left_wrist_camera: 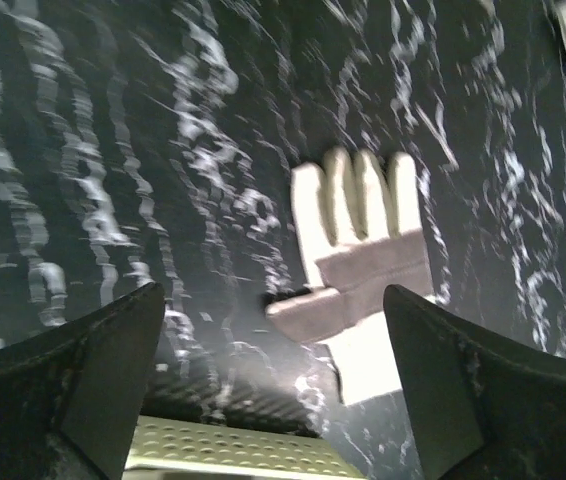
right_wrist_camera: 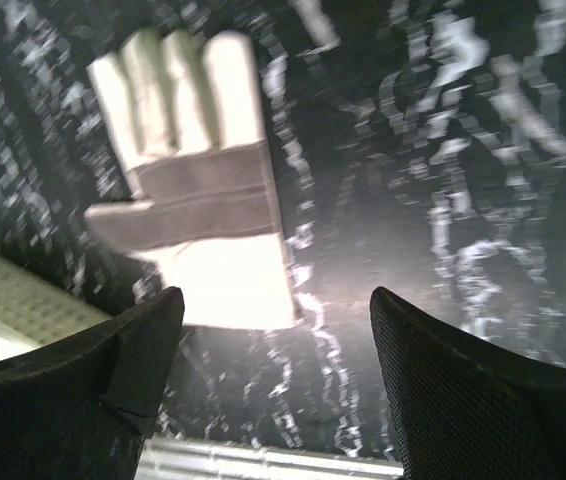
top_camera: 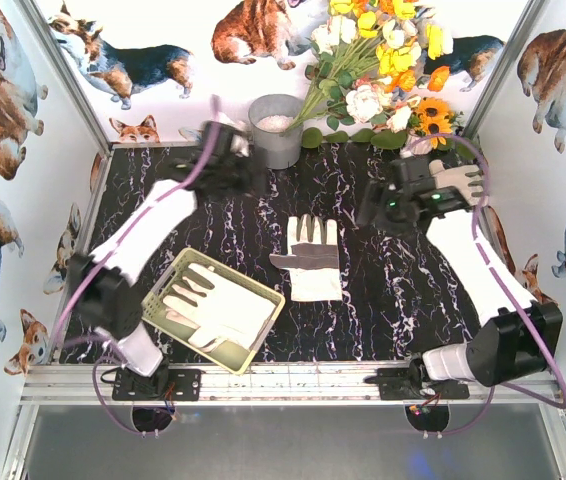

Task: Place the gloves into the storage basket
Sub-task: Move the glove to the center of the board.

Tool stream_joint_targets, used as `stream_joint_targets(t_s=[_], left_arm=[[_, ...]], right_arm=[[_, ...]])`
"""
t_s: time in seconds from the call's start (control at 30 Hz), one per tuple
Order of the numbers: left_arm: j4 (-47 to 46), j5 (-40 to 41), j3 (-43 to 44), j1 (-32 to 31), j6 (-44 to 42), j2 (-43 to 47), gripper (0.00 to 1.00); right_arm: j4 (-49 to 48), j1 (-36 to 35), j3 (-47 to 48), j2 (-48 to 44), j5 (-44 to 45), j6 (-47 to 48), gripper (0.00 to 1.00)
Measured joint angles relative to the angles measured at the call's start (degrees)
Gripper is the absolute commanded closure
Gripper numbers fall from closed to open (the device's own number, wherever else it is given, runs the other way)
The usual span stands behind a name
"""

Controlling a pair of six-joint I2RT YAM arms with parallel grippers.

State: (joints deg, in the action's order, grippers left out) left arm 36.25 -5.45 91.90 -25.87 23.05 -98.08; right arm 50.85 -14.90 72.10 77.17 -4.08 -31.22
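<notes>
I should go on moving my open right gripper toward the far glove's near edge (top_camera: 466, 201) before I close it there, with the far glove lying clear (top_camera: 460, 181) of the middle glove.
A cream glove with grey palm patches (top_camera: 310, 258) lies flat in the middle of the black marbled table; it also shows in the left wrist view (left_wrist_camera: 358, 260) and the right wrist view (right_wrist_camera: 195, 225). The pale yellow-green storage basket (top_camera: 166, 283) stands at the near left with white gloves (top_camera: 213, 308) inside; its rim shows in the left wrist view (left_wrist_camera: 233, 452). Another glove (top_camera: 460, 177) lies at the far right behind the right arm. My left gripper (top_camera: 246, 168) is open and empty, raised at the far left. My right gripper (top_camera: 371, 212) is open and empty, raised right of the middle glove.
A grey metal bucket (top_camera: 276, 130) stands at the back centre. A bunch of artificial flowers (top_camera: 383, 60) leans at the back right. Corgi-printed walls enclose the table on three sides. A metal rail (top_camera: 293, 382) runs along the near edge.
</notes>
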Motion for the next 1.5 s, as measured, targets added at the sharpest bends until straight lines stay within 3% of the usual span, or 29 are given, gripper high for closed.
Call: stream_joint_targets(t_s=[0.17,0.43,0.7,1.03,1.3,1.5], left_arm=[[-1.16,6.19,-5.97,7.32,-1.29,13.09,0.01],[-0.94,10.78,-18.82,19.08,-2.47,26.51,0.0],[-0.26,14.53,-21.79,20.13,-1.81,26.03,0.01],[-1.75,17.66,-24.02,20.22,6.47,24.44,0.01],[-1.7,18.8,-23.98,20.22,9.11,23.54,0.01],[-1.66,18.84,-23.91,20.22,9.94,22.43,0.01]], right_arm=[[3.02,8.41,1.49,0.55,4.7,4.94,0.19],[1.29,12.48,3.28,10.16,12.79,9.16,0.19],[-3.54,20.41,11.45,27.1,14.53,9.73,0.24],[-5.75,28.89,23.15,43.28,12.13,2.16,0.32],[-5.62,30.36,30.14,49.75,11.1,-1.53,0.35],[-4.07,30.4,33.05,51.93,10.23,-2.16,0.49]])
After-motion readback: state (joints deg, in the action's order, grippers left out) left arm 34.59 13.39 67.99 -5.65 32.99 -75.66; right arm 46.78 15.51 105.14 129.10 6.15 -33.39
